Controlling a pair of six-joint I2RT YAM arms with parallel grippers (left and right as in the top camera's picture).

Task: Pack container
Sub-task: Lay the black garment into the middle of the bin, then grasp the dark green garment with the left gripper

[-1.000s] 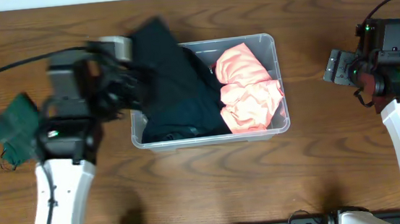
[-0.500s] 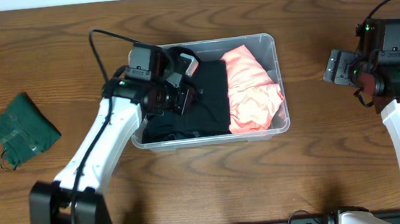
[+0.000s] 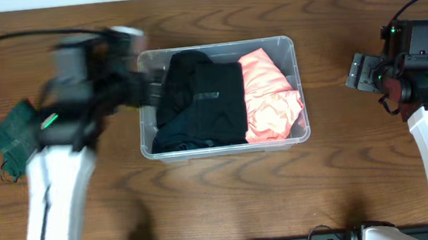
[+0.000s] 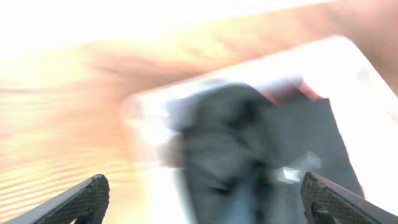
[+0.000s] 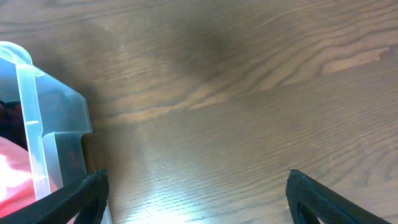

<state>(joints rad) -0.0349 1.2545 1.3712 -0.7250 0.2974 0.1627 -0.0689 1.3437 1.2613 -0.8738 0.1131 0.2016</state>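
Observation:
My open left gripper is moving toward the cloth's outer edge (image 3: pixel 1 145). The dark green cloth (image 3: pixel 19 128) lies clear of the container, so the gripper should keep going until its fingers are on both sides of the fabric and close.
The clear plastic container (image 3: pixel 215 46) stands mid-table. A black garment (image 3: pixel 200 98) lies in its left half and a coral-pink garment (image 3: pixel 270 92) in its right half. My left gripper (image 3: pixel 147 85), blurred by motion, sits at the bin's left wall. In the left wrist view the left gripper (image 4: pixel 205 202) is open, nothing between its fingers, with the black garment (image 4: pixel 236 143) ahead of it. My right gripper (image 3: pixel 359 72) hovers to the right of the bin. The right wrist view shows the right gripper (image 5: pixel 196 196) open over bare wood, beside the container's corner (image 5: pixel 37 112).
A dark green cloth (image 3: pixel 9 136) lies on the wooden table at the far left, partly under my blurred left arm. Bare wood lies between the bin and the right arm.
My left gripper has opened and let go of the black garment, which now lies in the bin. The left arm has swung back to the left. The right arm has not moved.

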